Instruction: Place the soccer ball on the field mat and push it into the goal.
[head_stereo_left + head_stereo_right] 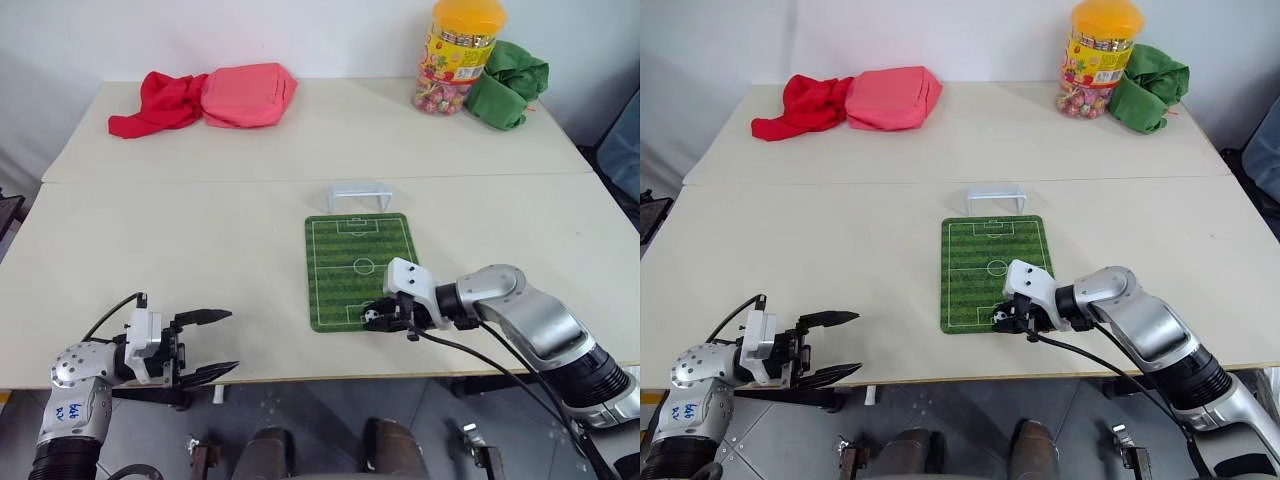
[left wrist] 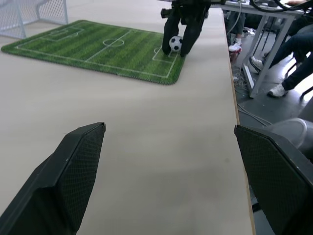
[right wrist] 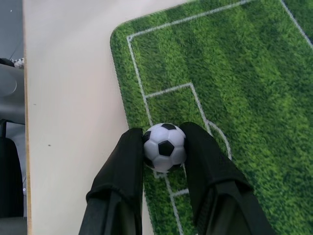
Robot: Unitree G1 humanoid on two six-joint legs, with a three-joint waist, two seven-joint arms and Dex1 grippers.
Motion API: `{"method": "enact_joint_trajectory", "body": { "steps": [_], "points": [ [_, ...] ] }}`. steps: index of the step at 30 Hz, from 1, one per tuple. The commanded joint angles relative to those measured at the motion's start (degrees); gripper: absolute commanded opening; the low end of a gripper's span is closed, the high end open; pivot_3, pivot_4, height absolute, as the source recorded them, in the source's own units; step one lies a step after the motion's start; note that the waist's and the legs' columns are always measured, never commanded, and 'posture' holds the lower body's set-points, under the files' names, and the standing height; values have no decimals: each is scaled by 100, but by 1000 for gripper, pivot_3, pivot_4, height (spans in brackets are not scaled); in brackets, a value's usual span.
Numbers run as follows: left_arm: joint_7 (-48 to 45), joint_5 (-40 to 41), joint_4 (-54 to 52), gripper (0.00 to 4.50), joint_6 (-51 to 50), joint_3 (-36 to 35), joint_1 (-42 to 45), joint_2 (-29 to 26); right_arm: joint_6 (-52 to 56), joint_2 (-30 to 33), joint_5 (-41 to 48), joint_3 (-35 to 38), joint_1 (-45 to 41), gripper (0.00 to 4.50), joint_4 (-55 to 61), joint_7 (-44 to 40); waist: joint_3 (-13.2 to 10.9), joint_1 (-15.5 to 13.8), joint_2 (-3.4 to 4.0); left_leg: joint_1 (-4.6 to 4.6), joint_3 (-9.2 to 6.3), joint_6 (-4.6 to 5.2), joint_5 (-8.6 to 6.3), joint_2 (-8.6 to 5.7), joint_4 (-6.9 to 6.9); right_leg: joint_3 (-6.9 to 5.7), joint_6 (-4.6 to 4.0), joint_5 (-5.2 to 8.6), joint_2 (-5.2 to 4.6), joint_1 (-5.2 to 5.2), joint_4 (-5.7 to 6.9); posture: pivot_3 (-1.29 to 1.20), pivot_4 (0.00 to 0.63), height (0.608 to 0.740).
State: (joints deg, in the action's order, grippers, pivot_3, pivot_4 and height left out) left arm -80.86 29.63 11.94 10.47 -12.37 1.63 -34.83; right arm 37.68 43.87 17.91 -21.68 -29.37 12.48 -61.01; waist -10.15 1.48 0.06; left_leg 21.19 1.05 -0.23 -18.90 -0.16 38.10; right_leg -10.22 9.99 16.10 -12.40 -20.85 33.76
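I should open my right gripper, close the fingers behind the ball (image 3: 145, 152) and push toward the goal, because one of the gripper's fingers blocks the soccer ball's goal side (image 3: 178, 145).
The soccer ball (image 3: 165, 147) is pinched between the two black fingers of my right gripper (image 1: 378, 318), down at the near end of the field mat (image 1: 360, 260), over its near penalty box. From the left wrist the ball (image 2: 175, 43) looks to be at the turf, held by those fingers. The white goal (image 1: 358, 194) stands just beyond the mat's far end. My left gripper (image 1: 210, 345) hovers open and empty at the table's front edge, far left of the mat.
At the back of the table lie a red cloth (image 1: 155, 104) and pink bag (image 1: 248, 94) on the left, a candy jar (image 1: 460, 55) and green cloth (image 1: 508, 82) on the right. The table's front edge (image 1: 300, 375) runs just below both grippers.
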Motion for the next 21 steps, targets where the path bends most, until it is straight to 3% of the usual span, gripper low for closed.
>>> {"method": "enact_joint_trajectory", "body": {
  "steps": [1,21],
  "points": [
    [30,134,-139,4500,-23,-81,1,-14,-118,-119,41,283,-33,839,-113,-9,0,1,0,0,0,0,0,0,0,0,0,0,0,0,0,0,150,740],
    [79,101,-40,4500,-33,-81,191,-30,-343,-212,-138,301,124,839,-274,-95,0,-3,0,0,0,0,0,0,1,0,0,0,0,1,0,0,150,740]
  ]
}}
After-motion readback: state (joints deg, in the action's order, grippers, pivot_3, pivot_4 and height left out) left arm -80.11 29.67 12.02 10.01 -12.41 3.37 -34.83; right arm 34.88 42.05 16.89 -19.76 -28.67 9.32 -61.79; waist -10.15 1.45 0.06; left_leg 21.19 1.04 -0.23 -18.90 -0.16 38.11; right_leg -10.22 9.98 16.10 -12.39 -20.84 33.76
